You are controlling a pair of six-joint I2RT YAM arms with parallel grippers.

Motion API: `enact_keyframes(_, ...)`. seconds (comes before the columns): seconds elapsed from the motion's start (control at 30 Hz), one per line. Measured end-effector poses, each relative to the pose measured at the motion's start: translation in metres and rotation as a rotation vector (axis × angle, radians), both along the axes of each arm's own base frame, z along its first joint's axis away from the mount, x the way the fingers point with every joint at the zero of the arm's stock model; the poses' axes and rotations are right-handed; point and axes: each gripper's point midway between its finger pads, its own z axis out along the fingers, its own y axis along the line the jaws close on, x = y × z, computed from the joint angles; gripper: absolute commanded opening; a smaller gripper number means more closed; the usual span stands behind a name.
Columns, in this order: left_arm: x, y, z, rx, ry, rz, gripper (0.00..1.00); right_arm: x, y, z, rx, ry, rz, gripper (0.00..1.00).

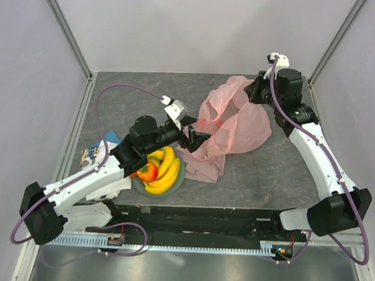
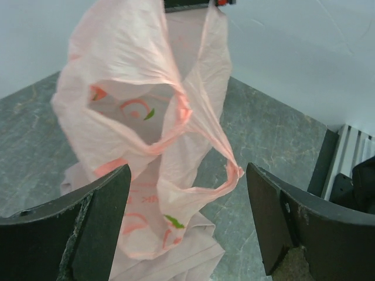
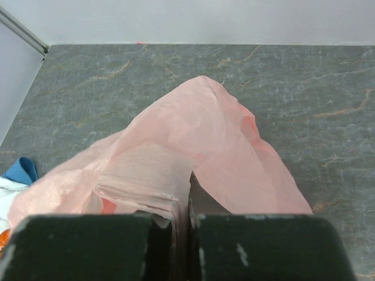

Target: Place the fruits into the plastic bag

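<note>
The robot can expect the pale-pink plastic bag (image 1: 247, 132) to stay open when it carries the bag by its edge toward the plate, because the bag's opening (image 1: 232, 110) already gapes between creased edges.
The pale-pink plastic bag (image 1: 235, 121) hangs lifted at the table's back middle. My right gripper (image 1: 253, 92) is shut on its top edge; in the right wrist view the bag (image 3: 193, 152) runs pinched between the jaws. My left gripper (image 1: 198, 141) is open at the bag's lower left. In the left wrist view the bag's mouth and a handle loop (image 2: 225, 175) hang between and beyond the open fingers (image 2: 94, 222). The yellow bananas (image 1: 167, 167) and a red round fruit (image 1: 148, 172) lie on the grey-green plate (image 1: 181, 175) under my left arm. Other fruits are hidden.
A dusty-pink cloth (image 1: 205, 166) lies under the bag, also in the left wrist view (image 2: 187, 257). A white cloth (image 1: 114, 187) and a blue-white packet (image 1: 97, 150) lie at the left. A metal frame and walls enclose the table.
</note>
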Motion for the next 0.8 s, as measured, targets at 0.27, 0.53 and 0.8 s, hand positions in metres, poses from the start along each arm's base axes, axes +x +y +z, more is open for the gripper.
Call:
enact_keyframes(0.27,0.003,-0.039,-0.040,0.103,0.053,-0.028,0.83,-0.004,0.008,-0.015,-0.001,0.033,0.017,0.00)
enact_keyframes(0.53,0.023,-0.036,0.001,0.099,-0.078,0.068,0.84,-0.006,0.008,-0.023,-0.005,0.050,0.021,0.00)
enact_keyframes(0.8,0.031,-0.029,0.004,0.142,-0.139,0.160,0.84,-0.006,0.008,-0.024,-0.007,0.051,0.021,0.00)
